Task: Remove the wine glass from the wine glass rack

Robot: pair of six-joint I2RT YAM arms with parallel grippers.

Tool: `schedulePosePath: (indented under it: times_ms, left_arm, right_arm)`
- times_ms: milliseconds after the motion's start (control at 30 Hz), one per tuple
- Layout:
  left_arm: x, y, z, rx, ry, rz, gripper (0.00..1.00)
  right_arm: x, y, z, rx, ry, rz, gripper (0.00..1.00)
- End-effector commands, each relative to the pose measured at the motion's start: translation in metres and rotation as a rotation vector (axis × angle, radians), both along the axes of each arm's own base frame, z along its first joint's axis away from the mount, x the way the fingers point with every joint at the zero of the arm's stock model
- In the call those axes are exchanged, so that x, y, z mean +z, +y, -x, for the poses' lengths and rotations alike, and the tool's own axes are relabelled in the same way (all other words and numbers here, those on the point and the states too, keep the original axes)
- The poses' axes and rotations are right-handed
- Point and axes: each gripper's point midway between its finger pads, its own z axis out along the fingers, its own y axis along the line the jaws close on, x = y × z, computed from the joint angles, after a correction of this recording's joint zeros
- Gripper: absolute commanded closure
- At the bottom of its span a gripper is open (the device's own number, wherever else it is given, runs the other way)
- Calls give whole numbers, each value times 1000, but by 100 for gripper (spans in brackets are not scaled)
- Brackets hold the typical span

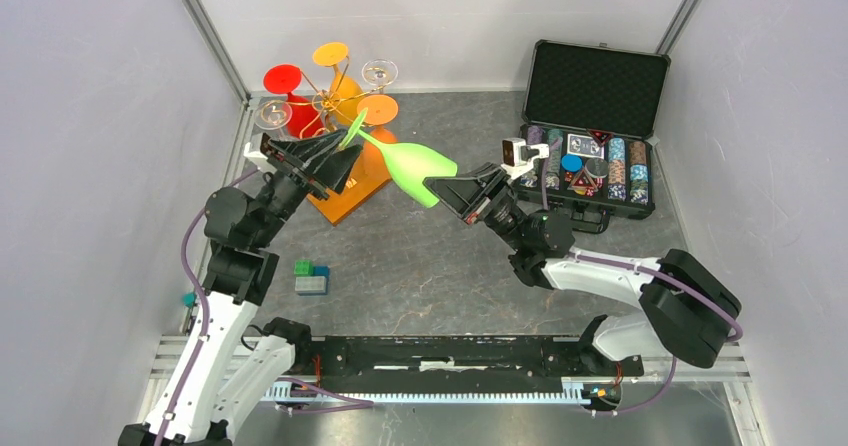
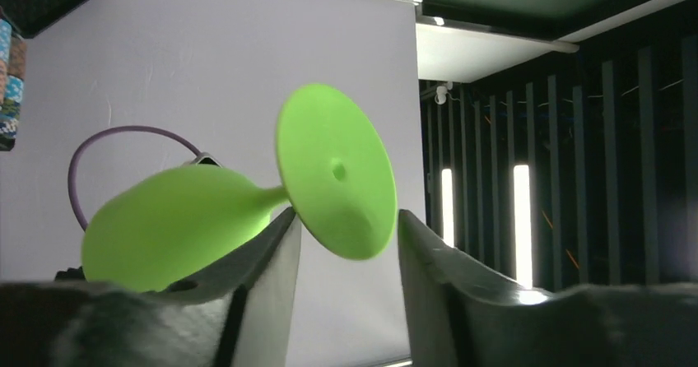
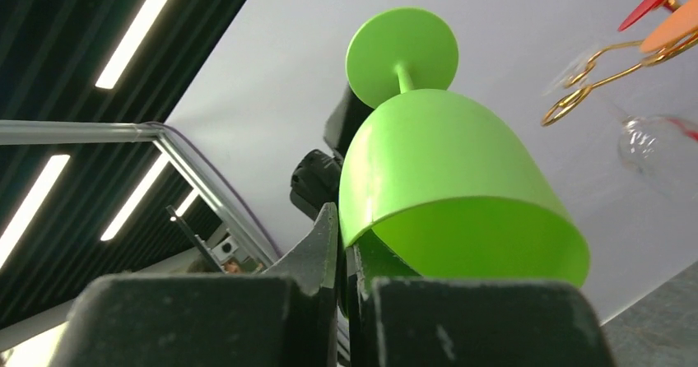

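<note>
The green wine glass's foot [image 1: 355, 128] is inside my open left gripper, which should back clear before my right gripper stands the glass beside the case.
The green wine glass [image 1: 410, 166] lies tilted in the air, its foot towards the gold wire rack [image 1: 330, 101] and its bowl towards my right arm. My right gripper [image 1: 440, 186] is shut on the bowl's rim [image 3: 395, 219], one finger inside and one outside. My left gripper [image 1: 345, 154] is open, and in the left wrist view the glass's round foot [image 2: 337, 169] sits between the two fingers [image 2: 272, 252] without being pinched. In the right wrist view the rack's gold scroll arms [image 3: 576, 95] stand apart from the foot. The rack's orange base [image 1: 355, 191] lies under my left gripper.
Red, orange and clear glasses [image 1: 283, 78] hang on the rack. An open black case of poker chips [image 1: 590, 136] stands at the back right. Small green and blue blocks [image 1: 312, 278] lie beside the left arm. Enclosure walls stand close on both sides.
</note>
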Motion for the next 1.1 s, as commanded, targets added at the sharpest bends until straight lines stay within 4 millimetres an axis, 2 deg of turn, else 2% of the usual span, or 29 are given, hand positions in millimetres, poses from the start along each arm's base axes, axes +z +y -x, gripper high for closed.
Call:
schedulePosePath:
  times_ms: [0,100,233,333,433,500,533,600,633,767,933,1067]
  left_arm:
    - [23,-6,17,-21,-169,-65,38]
    - [18,-9,16,-10,-205,-134,18]
    - [0,-12,12,8,-220,-248,1]
    - [-6,-14,12,13,-269,-338,0]
    - [2,-20,21,-8,-392,-449,0]
    - [3,-22,25,-19,-441,-538,0]
    - [4,-21,26,-12,-465,-588,0]
    - [4,-17,28,13,-497,-686,0]
    - [3,-14,28,31,-507,-743,0]
    - [-6,9,23,127,-481,-955,0]
    - [-16,37,16,254,-410,-1104,0]
    - [-16,44,17,285,-407,-1128,0]
  right_arm:
    - [69,-51,30,-150,-291,-219,100]
    - [69,-51,17,-297,-310,-91,100]
    - [61,-61,-12,-530,-266,164,100]
    - [46,-77,-40,-703,-190,393,100]
    - [17,-98,-65,-832,-62,661,100]
    - [2,-108,-71,-877,-42,814,100]
    - [-1,-112,-73,-890,-34,869,100]
    - [-20,-116,-77,-890,-18,1035,100]
    - [-21,-117,-78,-888,-17,1094,100]
    - [-51,-114,-85,-822,7,1361,100]
    - [-79,-98,-93,-715,-28,1508,100]
    - [-110,-88,-102,-612,-40,1641,100]
